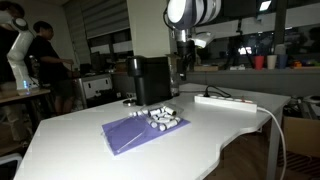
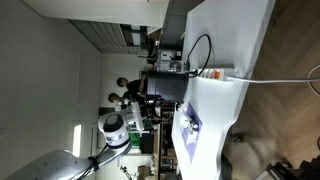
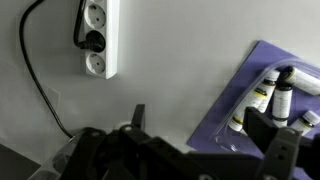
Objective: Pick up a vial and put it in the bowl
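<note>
The empty tabletop (image 3: 165, 75) between the power strip and the vials is under my gripper, so I should move across to the purple mat (image 1: 128, 131) before I reach down for a vial.
Several small white vials (image 1: 160, 118) with white caps lie in a cluster on a purple mat (image 1: 135, 133) on the white table. They also show in the wrist view (image 3: 278, 95) at the right edge and in an exterior view (image 2: 188, 125). My gripper (image 3: 205, 130) is open and empty. It hangs well above the table, to the left of the vials in the wrist view. In an exterior view it hangs (image 1: 183, 58) beside the black machine. A small dark low shape (image 1: 129, 101) at the machine's foot looks like the bowl. It is not in the wrist view.
A tall black box-shaped machine (image 1: 150, 80) stands behind the mat. A white power strip (image 3: 97, 38) with a black plug and cable lies on the table (image 1: 230, 135), and shows in an exterior view (image 1: 225, 100). People stand in the background.
</note>
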